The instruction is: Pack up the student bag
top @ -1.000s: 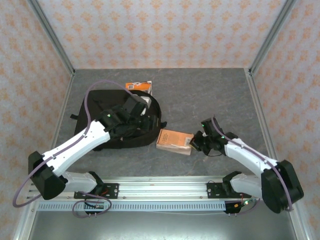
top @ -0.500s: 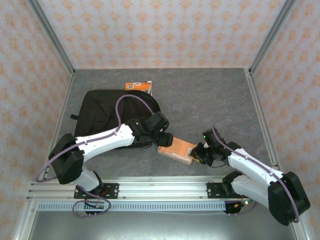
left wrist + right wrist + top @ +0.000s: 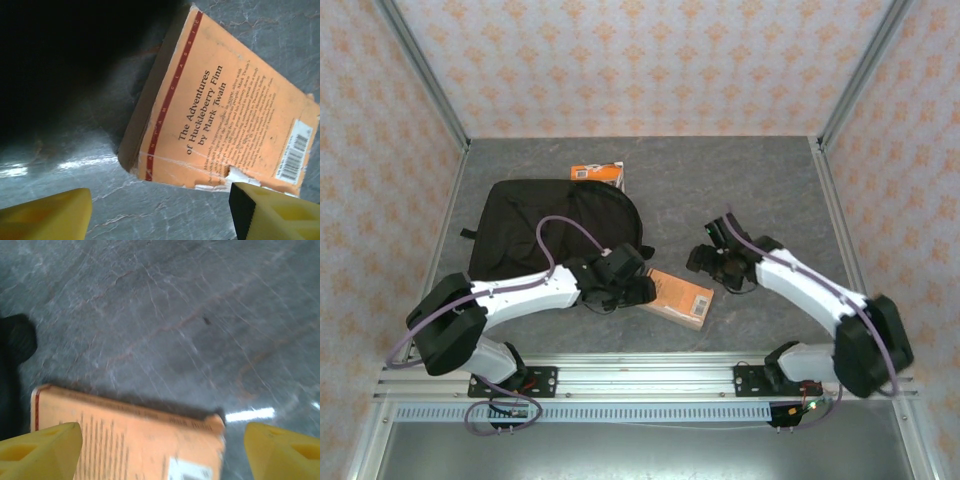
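The book lies at a slant, and its red-striped end (image 3: 172, 90) points toward the robot's left gripper. The robot should turn the book and grip its long edges (image 3: 131, 412) with both grippers.
The student bag (image 3: 545, 228) lies flat and black at the table's left, and it is the dark mass (image 3: 65, 60) in the left wrist view. An orange paperback, "The Adventures of Huckleberry Finn" (image 3: 678, 298), lies flat on the table just right of the bag. My left gripper (image 3: 642, 290) sits at the book's left end, between book and bag. Its jaws are open (image 3: 160, 215) over bare table, with the book (image 3: 225, 115) just ahead. My right gripper (image 3: 702, 258) hovers open (image 3: 162, 450) behind the book's far edge (image 3: 130, 440), holding nothing.
A second orange book (image 3: 598, 172) lies behind the bag's top edge. Grey table surface (image 3: 750, 190) stretches to the back and right. Patterned walls enclose three sides. The rail with both arm bases (image 3: 640, 375) runs along the near edge.
My right gripper opened, let go of the paperback and pulled back from it. My left arm swung off the bag and came down beside the book's left end. The book shifted slightly.
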Action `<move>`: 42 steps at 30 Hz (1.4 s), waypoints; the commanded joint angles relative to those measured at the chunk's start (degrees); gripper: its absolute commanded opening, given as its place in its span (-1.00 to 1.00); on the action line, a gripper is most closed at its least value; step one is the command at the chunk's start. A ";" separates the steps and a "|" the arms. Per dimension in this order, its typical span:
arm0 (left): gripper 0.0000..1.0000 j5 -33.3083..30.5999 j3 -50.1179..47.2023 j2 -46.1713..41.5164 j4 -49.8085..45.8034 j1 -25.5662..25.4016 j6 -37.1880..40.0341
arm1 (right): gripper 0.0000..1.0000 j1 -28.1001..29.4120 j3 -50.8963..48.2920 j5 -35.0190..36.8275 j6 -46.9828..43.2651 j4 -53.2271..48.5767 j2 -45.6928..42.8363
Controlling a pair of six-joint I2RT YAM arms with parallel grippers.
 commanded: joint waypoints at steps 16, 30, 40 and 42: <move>0.49 2.34 13.15 15.29 1.96 -1.09 -2.73 | 0.62 -2.84 -4.62 -18.03 -1.27 11.97 10.65; 0.48 -3.14 26.96 20.64 -9.35 -0.04 9.20 | 0.58 -4.29 -16.22 -7.04 5.51 6.17 -8.75; 0.49 -0.11 11.12 12.26 0.61 0.32 -4.18 | 0.54 -4.86 -16.33 -5.74 3.37 6.04 -6.04; 0.49 0.89 9.00 12.53 4.54 -0.48 -7.51 | 0.52 -4.86 -16.63 -6.63 3.67 7.13 -5.54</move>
